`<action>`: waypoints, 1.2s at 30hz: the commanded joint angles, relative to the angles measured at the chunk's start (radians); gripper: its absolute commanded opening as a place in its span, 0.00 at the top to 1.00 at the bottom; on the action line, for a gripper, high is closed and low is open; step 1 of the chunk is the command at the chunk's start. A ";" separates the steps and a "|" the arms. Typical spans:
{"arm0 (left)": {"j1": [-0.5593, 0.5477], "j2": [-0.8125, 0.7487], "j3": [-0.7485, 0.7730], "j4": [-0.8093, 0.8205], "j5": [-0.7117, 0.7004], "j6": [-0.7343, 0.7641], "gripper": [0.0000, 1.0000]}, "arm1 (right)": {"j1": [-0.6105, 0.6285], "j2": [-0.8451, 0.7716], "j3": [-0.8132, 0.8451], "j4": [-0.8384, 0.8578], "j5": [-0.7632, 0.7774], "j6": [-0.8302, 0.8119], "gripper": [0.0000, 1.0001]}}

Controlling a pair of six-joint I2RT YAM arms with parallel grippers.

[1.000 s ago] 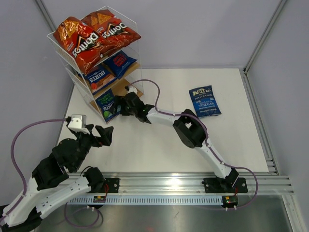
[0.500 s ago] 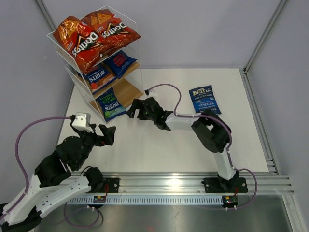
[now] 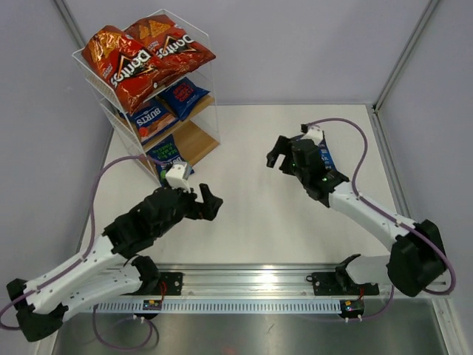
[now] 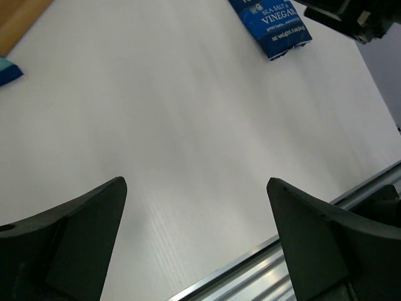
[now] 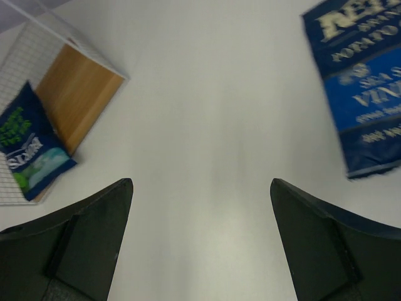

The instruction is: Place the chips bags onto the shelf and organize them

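My left gripper should keep moving toward the bag's near corner (image 4: 272,55) and close there, because the table is clear up to the blue Kettle bag's bottom end (image 4: 289,45).
The white wire shelf (image 3: 196,140) stands at the back left. Two red Doritos bags (image 3: 122,63) lie on its top tier. Two dark blue Burts bags (image 3: 151,117) lie on the middle tier. A third Burts bag (image 3: 164,151) lies on the bottom board and also shows in the right wrist view (image 5: 31,144). The blue Kettle bag (image 5: 363,81) lies flat on the table at the right, also in the left wrist view (image 4: 272,22). From above, my right arm mostly hides it. My right gripper (image 3: 272,154) (image 5: 200,182) is open and empty, just left of the Kettle bag. My left gripper (image 3: 208,202) (image 4: 195,182) is open and empty over the table's middle.
The metal rail (image 4: 263,266) runs along the table's near edge below my left gripper. The bottom shelf board (image 5: 78,94) has bare wood beside the Burts bag. The table's right edge (image 3: 377,148) lies just beyond the Kettle bag.
My right gripper has pulled back from the bottom shelf and swung right, over to the Kettle bag. My left arm has reached forward and right toward the table's middle.
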 commanded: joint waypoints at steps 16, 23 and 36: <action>0.003 0.961 0.489 0.403 0.184 -0.099 0.01 | -0.057 -0.741 0.087 -0.788 0.246 -0.067 0.01; 0.028 1.251 0.739 0.414 0.252 -0.145 0.01 | -0.057 -0.892 0.046 -0.800 0.120 -0.047 0.01; 0.046 1.616 1.062 0.330 0.339 -0.387 0.01 | -0.056 -0.998 0.003 -0.809 0.079 -0.038 0.00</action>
